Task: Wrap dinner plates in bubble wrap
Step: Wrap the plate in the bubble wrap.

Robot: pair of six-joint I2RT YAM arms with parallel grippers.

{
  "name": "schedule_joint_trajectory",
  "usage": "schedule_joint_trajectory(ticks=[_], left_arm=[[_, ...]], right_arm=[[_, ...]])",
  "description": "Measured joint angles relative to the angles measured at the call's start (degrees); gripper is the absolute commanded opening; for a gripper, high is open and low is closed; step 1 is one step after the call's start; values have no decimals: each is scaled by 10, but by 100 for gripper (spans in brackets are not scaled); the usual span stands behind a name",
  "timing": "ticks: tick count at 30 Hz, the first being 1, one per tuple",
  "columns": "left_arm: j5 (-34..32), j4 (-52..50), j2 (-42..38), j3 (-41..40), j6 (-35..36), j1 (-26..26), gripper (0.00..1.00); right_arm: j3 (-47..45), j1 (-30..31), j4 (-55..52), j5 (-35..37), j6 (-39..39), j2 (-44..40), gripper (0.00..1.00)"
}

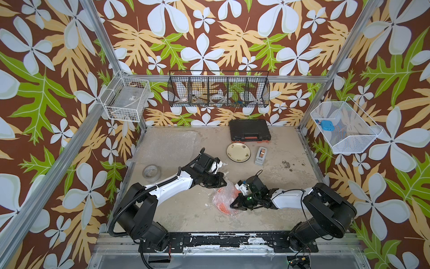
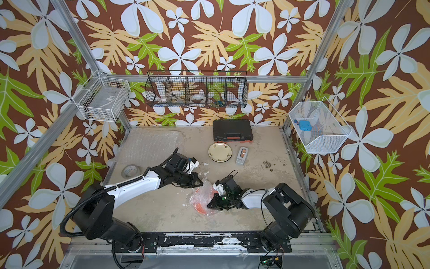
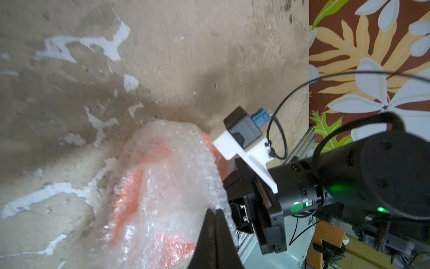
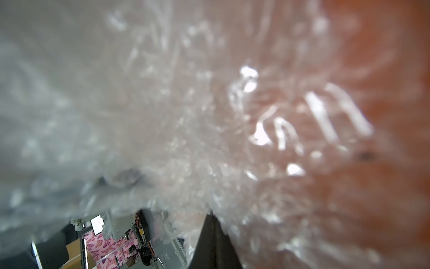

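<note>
My left gripper needs to hold the bubble wrap's folds down before my right gripper reaches the tape dispenser [image 1: 261, 156], because both my grippers are holding the loose bubble wrap over the orange plate [image 1: 225, 195].
In both top views, an orange dinner plate [image 1: 223, 207] [image 2: 200, 208] lies at front centre, loosely covered by crumpled bubble wrap [image 1: 222, 198] [image 2: 197, 198]. My left gripper [image 1: 224, 182] [image 3: 215, 210] is at the bundle's far edge, shut on a fold of the bubble wrap [image 3: 167, 167]; orange [image 3: 130, 193] shows through it. My right gripper [image 1: 232, 206] [image 4: 213, 214] is at the bundle's right edge, shut on the bubble wrap [image 4: 162, 116], with the plate [image 4: 395, 116] blurred behind it. A cream flowered dinner plate [image 1: 239, 152] lies bare further back.
A flat spare sheet of bubble wrap [image 1: 162, 146] covers the back left of the table. A tape roll [image 1: 151, 173] sits at the left edge, a grey tape dispenser [image 1: 261, 155] right of the cream plate, and a black case [image 1: 249, 133] against the back wall.
</note>
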Motion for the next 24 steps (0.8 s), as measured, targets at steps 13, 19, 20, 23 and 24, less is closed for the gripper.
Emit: schedule_joint_trajectory(ticks=[13, 19, 20, 23, 24], left_arm=[[16, 252, 71, -177, -145, -87, 0], [28, 317, 105, -187, -157, -89, 0], [29, 318, 109, -187, -152, -89, 0], [26, 319, 115, -189, -147, -89, 0], [29, 320, 117, -189, -145, -89, 0]], right_arm=[[1, 0, 4, -4, 7, 3, 0], [16, 0, -79, 37, -4, -38, 10], [26, -1, -106, 56, -11, -57, 12], [55, -9, -164, 105, -30, -112, 15], [65, -10, -181, 118, -36, -127, 17]])
